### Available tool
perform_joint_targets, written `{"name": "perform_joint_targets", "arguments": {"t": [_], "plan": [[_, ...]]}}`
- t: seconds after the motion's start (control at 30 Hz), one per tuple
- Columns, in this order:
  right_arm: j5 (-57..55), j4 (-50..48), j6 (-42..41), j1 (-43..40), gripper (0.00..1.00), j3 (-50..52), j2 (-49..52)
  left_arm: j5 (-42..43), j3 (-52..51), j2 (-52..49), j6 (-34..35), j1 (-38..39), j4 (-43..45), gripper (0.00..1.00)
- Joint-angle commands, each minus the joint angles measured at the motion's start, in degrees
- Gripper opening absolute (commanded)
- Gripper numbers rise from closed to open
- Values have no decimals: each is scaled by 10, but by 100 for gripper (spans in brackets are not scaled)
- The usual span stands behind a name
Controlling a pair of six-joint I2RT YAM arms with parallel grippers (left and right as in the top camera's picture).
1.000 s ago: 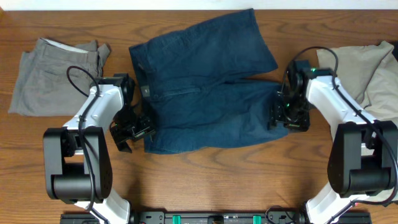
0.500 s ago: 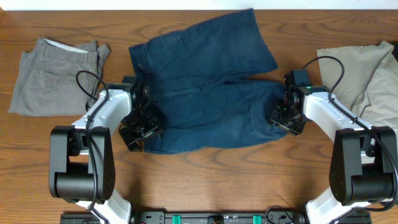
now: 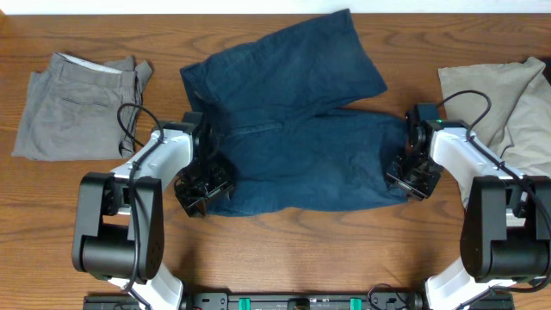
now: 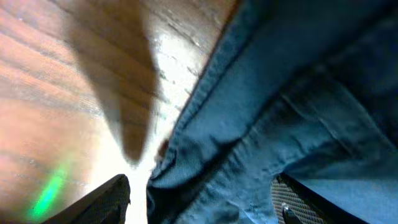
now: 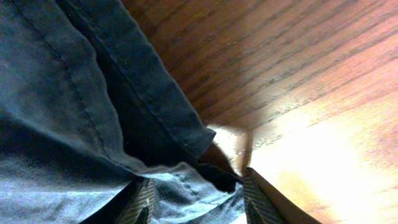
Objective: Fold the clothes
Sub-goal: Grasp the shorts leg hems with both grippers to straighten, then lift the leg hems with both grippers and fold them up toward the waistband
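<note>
I should grip the waistband's corner with my left gripper and pull the leg tight against my right gripper, because the lower leg lies slack from the waistband to the bunched hem.
The dark navy-blue shorts lie spread flat across the middle of the table, waistband to the left. My left gripper is at the waistband's lower left corner. In the left wrist view its jaws are wide open with the navy waistband between them. My right gripper is at the lower leg's hem on the right. Its jaws stand apart with the bunched navy hem between them. A grey pair lies at the left and beige-khaki ones at the right.
The wooden table shows bare wood along the front. The grey pair sits close to my left arm and the beige pile close to my right arm. Cables loop over both arms.
Both grippers have moved right and slightly toward the front. The left one now straddles the waistband corner. The shorts' lower part has shifted a little to the right.
</note>
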State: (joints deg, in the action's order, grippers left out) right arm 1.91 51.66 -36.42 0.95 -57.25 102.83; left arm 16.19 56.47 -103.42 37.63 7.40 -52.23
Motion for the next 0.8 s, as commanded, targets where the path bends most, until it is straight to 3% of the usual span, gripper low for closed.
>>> {"name": "perform_joint_targets", "arguments": {"t": [0.0,0.13,0.33,0.43,0.5,0.6,0.67,0.77], "plan": [[-71,4,-15,-9,38,26,31,-12,-17,-3,34,0,11,74],[-71,-1,-15,-10,21,26,31,-17,-19,-3,38,0,23,73],[-71,-2,-15,-10,19,26,31,-34,-19,-3,50,0,42,68],[-71,-2,-15,-10,19,26,31,-31,-19,-3,52,1,44,52],[-71,-3,-15,-10,18,26,31,-24,-19,-3,52,1,41,30],[-71,-13,-10,-10,9,26,31,-7,-19,-3,51,1,35,7],[-71,-12,-4,-10,1,24,31,-7,-19,-2,47,1,21,6],[-71,-4,3,-16,1,22,29,-8,-16,11,5,0,-3,6]]}}
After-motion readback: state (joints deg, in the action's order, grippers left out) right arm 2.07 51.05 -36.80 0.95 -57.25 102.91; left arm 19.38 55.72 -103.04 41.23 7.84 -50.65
